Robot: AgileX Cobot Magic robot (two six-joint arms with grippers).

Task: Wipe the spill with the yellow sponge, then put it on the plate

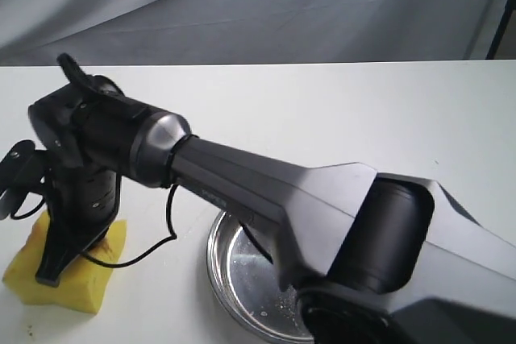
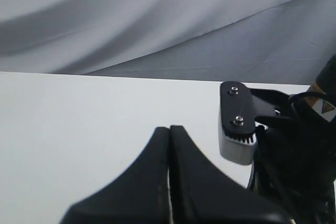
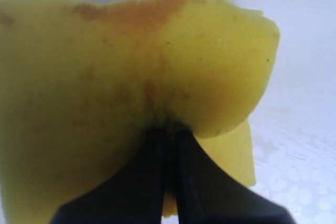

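Note:
A faint wet smear (image 3: 294, 182) can be seen next to the sponge at the near end of the table, so the robot's right gripper should wipe the sponge back toward the table's far side (image 1: 242, 114) before the plate.
The yellow sponge (image 1: 90, 286) lies on the white table at the front left, with orange staining on its top face (image 3: 105, 61). My right gripper (image 1: 50, 274) has reached across from the right and stands on it, shut, its tips pinched into the foam (image 3: 169, 129). The shiny round plate (image 1: 213, 259) sits just right of the sponge, partly covered by the right arm. The spill is hidden. In the left wrist view my left gripper (image 2: 169, 128) is shut with nothing in it, over bare table.
The right arm (image 1: 322, 207) stretches low across the table over the plate, with a black cable (image 1: 165, 231) looping down beside the sponge. Its wrist housing (image 2: 239, 124) shows close beside my left gripper. Grey cloth (image 1: 258, 6) hangs behind the table's far edge.

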